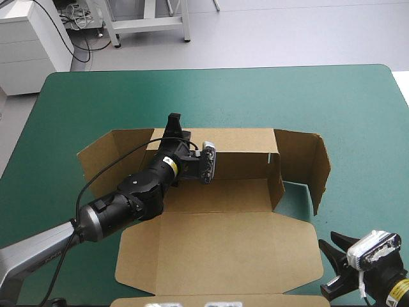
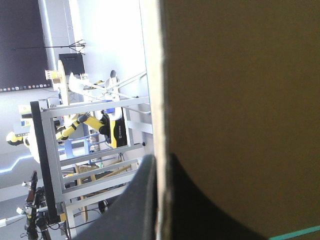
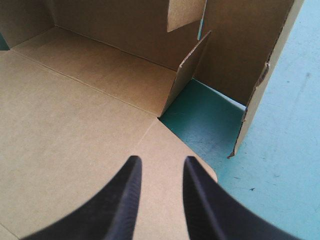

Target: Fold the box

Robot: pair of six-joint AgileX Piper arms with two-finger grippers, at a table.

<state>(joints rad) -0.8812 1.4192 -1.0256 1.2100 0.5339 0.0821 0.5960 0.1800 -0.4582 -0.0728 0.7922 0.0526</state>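
Observation:
My gripper will carry the brown box, and the flat lid [image 1: 223,252] will stay open and trail along, because the lid joins the box along a crease [image 1: 220,212].
The brown box [image 1: 220,246] lies mid-table, its lid flat toward the near edge and its back wall [image 1: 239,157] raised. At the right end, an inner flap [image 1: 276,176] and an outer flap [image 1: 317,163] stand up. The left flap [image 1: 108,153] slopes outward. My left gripper [image 1: 174,125] is at the back wall's top edge near its left end. In the left wrist view the board's edge [image 2: 161,100] runs between the black fingers [image 2: 132,205], so that gripper [image 2: 161,159] is shut on it. My right gripper [image 3: 161,162] is open, low over the lid's near right corner [image 1: 313,256].
Bare teal-green cover [image 1: 255,96] stretches beyond the box to the far edge and along the right side [image 3: 290,150]. A patch of cover [image 3: 200,112] shows between the standing right flaps. The left arm lies across the box's left half.

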